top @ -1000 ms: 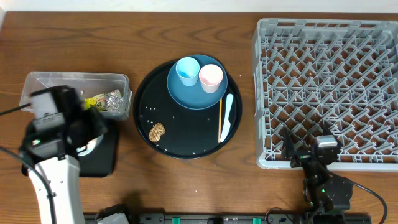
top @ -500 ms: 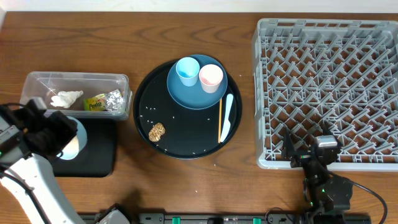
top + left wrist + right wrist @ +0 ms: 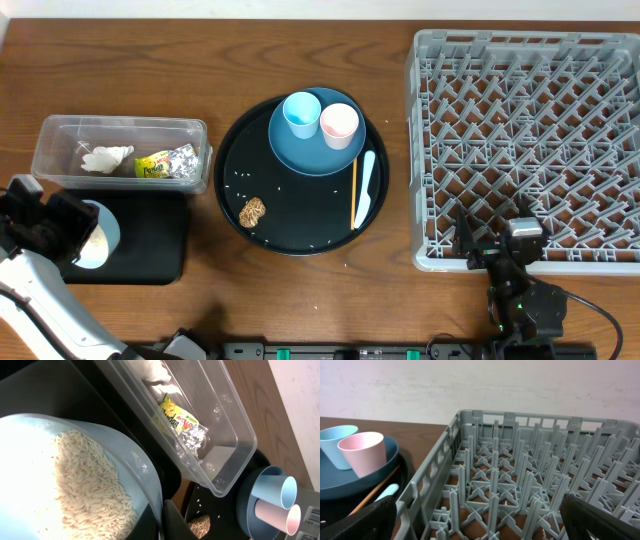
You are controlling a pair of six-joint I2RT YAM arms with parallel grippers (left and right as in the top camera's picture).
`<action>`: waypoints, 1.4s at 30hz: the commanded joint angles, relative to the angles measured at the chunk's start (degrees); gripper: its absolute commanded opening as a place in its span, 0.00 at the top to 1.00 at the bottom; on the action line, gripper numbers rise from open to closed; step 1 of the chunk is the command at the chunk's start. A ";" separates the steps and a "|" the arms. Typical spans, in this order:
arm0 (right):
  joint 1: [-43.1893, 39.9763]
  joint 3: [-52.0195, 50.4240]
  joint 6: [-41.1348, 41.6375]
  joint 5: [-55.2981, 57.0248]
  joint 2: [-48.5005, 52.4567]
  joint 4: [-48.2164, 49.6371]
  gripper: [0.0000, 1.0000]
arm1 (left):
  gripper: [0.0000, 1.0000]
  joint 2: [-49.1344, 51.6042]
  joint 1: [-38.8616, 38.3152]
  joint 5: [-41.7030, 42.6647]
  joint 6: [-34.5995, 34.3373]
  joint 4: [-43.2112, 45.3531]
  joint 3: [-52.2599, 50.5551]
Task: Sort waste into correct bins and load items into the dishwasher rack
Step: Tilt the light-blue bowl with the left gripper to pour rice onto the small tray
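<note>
The pale-blue bowl is full of white rice (image 3: 92, 487), so my left gripper should turn the bowl over and empty it into the shallow black tray (image 3: 150, 235) before it loads the rack.
My left gripper (image 3: 72, 232) is shut on the rim of the pale-blue bowl (image 3: 97, 237), which is only partly tilted over the shallow black tray (image 3: 150, 245). In the left wrist view the bowl (image 3: 125, 455) holds white rice (image 3: 85, 490), and my fingers (image 3: 172, 522) pinch its wall. The clear tub (image 3: 190, 135) holds tissue (image 3: 108, 157), yellow wrapper (image 3: 150, 167) and foil (image 3: 183, 157). The dark-blue plate (image 3: 315, 155) carries a light-blue cup (image 3: 300, 113) and pink cup (image 3: 338, 125). Spoon (image 3: 365, 190), chopstick (image 3: 353, 190) and brown food piece (image 3: 253, 211) lie beside it. My right gripper (image 3: 497, 250) is open at the front edge of the dishwasher rack (image 3: 530, 130).
The plate, spoon, chopstick and food piece rest on a large round black tray (image 3: 235, 150) with loose rice grains (image 3: 240, 180). In the right wrist view the grey rack (image 3: 520, 485) fills the frame, with the pink cup (image 3: 362, 452) and blue cup (image 3: 335, 442) to its left.
My left arm has swung left and toward the table's front with the bowl, uncovering the tub and the tissue in it. The right arm has not moved.
</note>
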 commanded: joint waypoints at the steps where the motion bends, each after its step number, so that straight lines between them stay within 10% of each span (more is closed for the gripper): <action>1: 0.28 -0.07 -0.46 0.17 -0.09 -0.24 0.01 | 0.94 0.26 0.09 1.25 0.15 0.81 -0.28; 20: 0.28 -0.07 -0.48 0.17 -0.09 -0.24 0.01 | 0.94 15.52 11.74 44.26 14.38 3.54 -0.28; 42: 0.28 -0.07 -0.48 0.17 -0.09 -0.24 0.01 | 0.94 16.70 18.05 52.26 30.16 -11.54 -0.57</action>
